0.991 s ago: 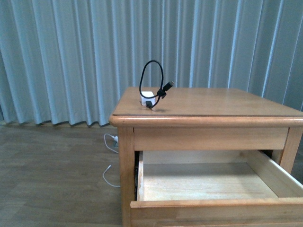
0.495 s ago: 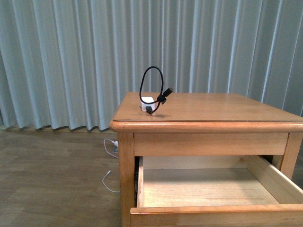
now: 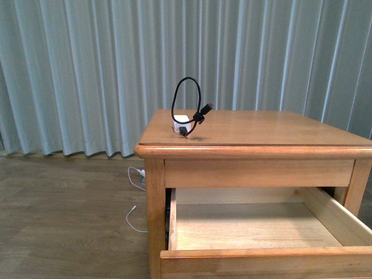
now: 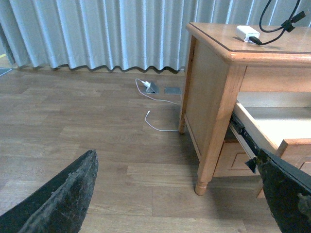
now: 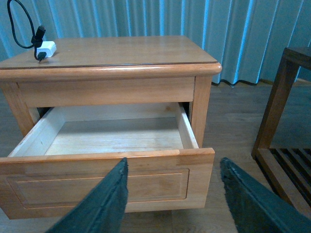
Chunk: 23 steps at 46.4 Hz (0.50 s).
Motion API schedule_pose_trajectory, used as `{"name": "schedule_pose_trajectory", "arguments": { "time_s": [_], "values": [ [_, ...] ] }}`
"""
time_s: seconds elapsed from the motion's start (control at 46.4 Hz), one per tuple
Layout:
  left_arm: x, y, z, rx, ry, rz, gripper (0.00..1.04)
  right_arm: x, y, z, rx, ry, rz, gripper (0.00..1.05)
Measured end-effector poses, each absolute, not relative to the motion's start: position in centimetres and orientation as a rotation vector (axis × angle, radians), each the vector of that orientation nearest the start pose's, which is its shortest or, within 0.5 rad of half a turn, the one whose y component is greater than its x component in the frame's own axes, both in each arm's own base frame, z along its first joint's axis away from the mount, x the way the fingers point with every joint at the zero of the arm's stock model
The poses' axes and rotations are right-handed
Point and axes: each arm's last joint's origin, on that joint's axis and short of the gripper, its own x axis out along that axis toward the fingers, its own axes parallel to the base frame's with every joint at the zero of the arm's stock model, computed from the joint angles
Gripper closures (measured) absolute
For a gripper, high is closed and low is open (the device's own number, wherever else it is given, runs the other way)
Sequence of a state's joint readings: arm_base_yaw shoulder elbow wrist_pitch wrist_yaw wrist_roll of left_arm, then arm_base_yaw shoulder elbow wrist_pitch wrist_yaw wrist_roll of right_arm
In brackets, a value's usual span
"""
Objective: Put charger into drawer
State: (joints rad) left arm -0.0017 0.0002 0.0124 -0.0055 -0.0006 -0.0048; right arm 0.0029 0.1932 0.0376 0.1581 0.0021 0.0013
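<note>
My gripper will bring the white plug block along, hanging underneath, when it lifts the black cable, because the cable's black end meets the block.
The charger, a small white plug block with a black cable curled in an upright loop, sits on the near-left part of the wooden nightstand top. It also shows in the left wrist view and the right wrist view. The drawer stands pulled out, its pale interior bare; it shows in the right wrist view and in the left wrist view. My left gripper is open above the floor, left of the nightstand. My right gripper is open in front of the drawer's front panel. Neither arm shows in the front view.
A thin white cable with a white plug lies on the wood floor by the curtain, also in the left wrist view. A dark wooden rack stands to the right of the nightstand.
The front view has shifted slightly up and down; the charger, the nightstand and the open drawer have not moved relative to each other.
</note>
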Motion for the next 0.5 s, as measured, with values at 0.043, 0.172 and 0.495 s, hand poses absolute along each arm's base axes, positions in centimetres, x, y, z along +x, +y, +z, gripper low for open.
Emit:
{"name": "schedule_pose_trajectory", "arguments": {
  "time_s": [0.043,0.172,0.495],
  "values": [
    [9.7,0.0,16.7,-0.005,-0.007,-0.002,0.06,10.9,0.0,17.6,0.001,-0.002,0.001,0.39],
    [9.7,0.0,16.7,-0.005,-0.007,-0.002,0.06,10.9,0.0,17.6,0.001,-0.002,0.0,0.16],
    [9.7,0.0,16.7,-0.005,-0.007,-0.002,0.06,9.8,0.0,16.5,0.003,-0.004,0.001,0.58]
  ]
}}
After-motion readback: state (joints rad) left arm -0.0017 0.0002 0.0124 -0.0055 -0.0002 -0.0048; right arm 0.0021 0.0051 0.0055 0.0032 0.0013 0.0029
